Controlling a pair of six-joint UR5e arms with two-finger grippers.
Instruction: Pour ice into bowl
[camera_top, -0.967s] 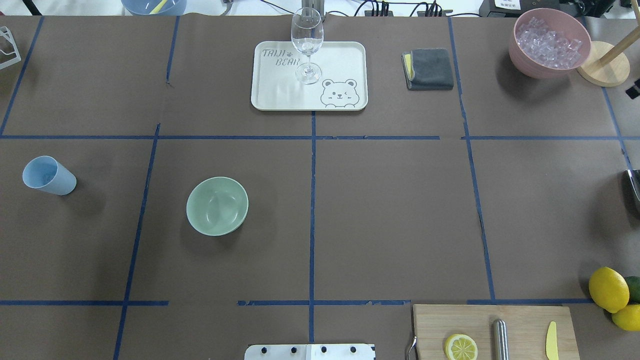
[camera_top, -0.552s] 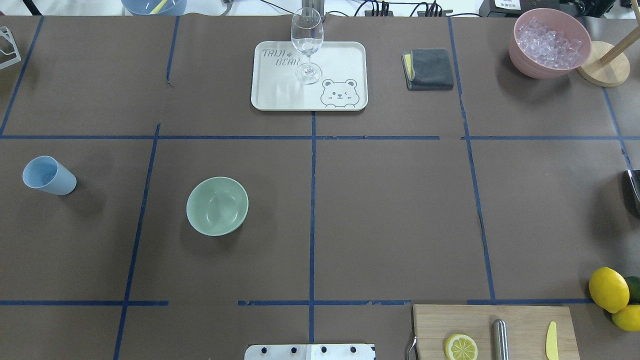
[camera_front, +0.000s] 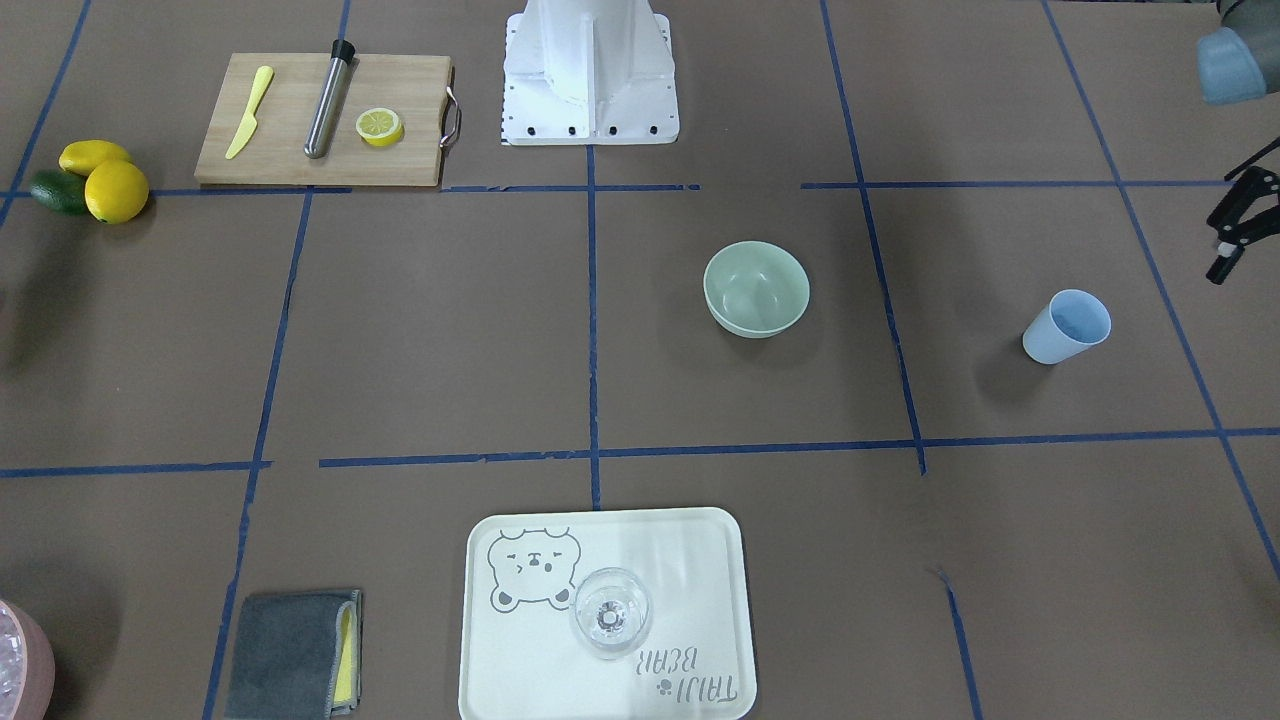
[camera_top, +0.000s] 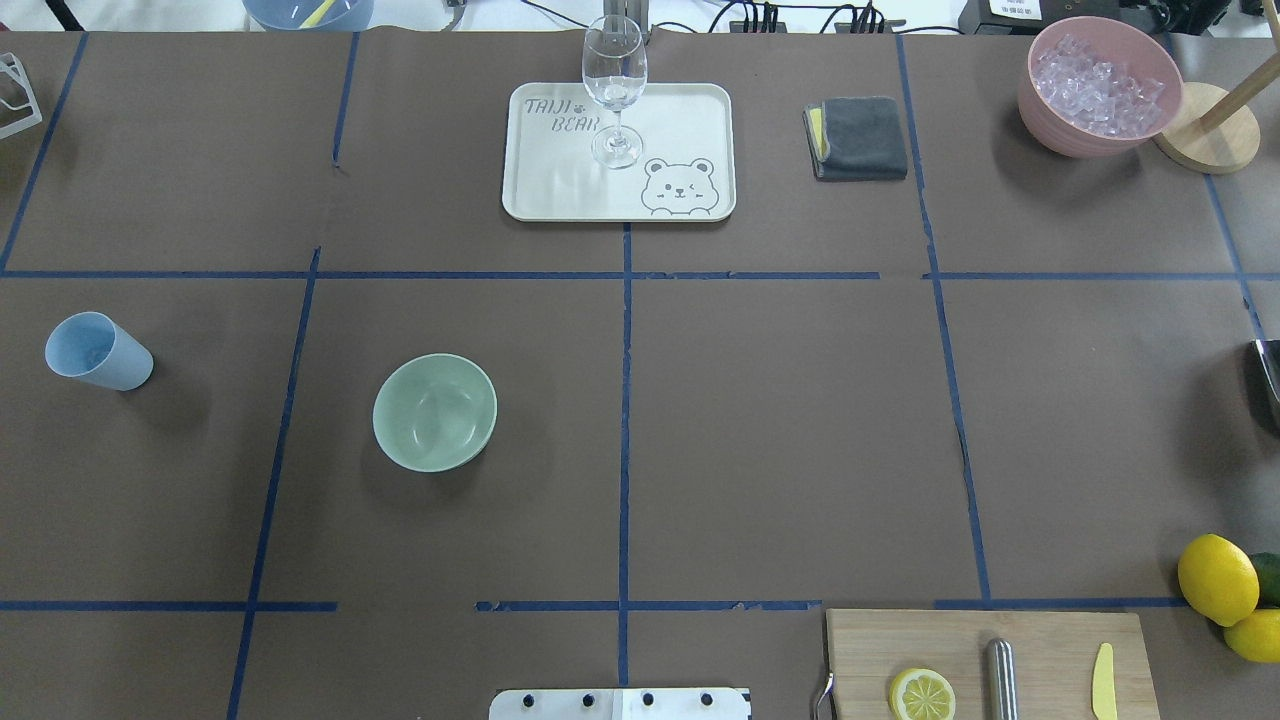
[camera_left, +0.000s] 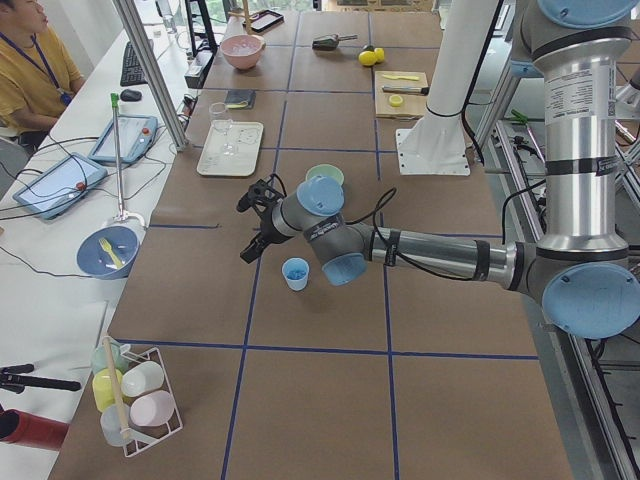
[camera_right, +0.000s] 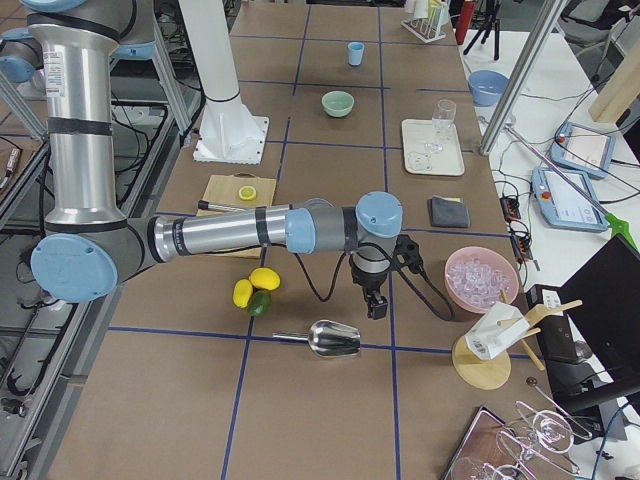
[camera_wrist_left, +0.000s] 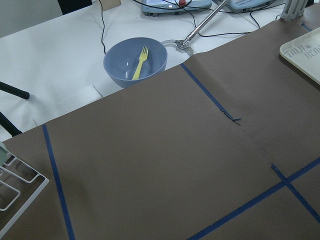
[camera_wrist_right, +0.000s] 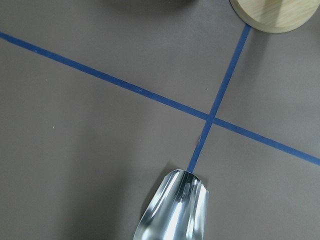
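My gripper will send ice cubes tumbling out into the pale green bowl when it pours, because a darker patch (camera_front: 1068, 319) shows deep inside the light blue cup (camera_front: 1064, 328).
The pale green bowl (camera_top: 434, 412) (camera_front: 756, 288) stands upright on the brown table, left of the middle, and its inside looks bare. I cannot make out where the ice of the task is. A light blue cup (camera_top: 98, 350) (camera_front: 1066, 326) stands further left, and I cannot make out what is inside it. My left gripper (camera_front: 1228, 232) (camera_left: 252, 222) hovers open and holds nothing, just beyond the cup towards the table's left end. My right gripper (camera_right: 375, 298) shows only in the exterior right view, above a metal scoop (camera_wrist_right: 175, 212); it is open.
A pink bowl (camera_top: 1040, 110) full of ice cubes and a wooden stand (camera_top: 1205, 130) are at the far right. A tray (camera_top: 690, 110) with a wine glass (camera_top: 614, 90), a grey cloth (camera_top: 858, 138), a cutting board (camera_top: 1040, 640) and lemons (camera_top: 1216, 578) ring the table.
My right gripper, earlier at the overhead view's right edge, beside the wooden stand, has gone out of that view. The bowl and the cup have not moved.
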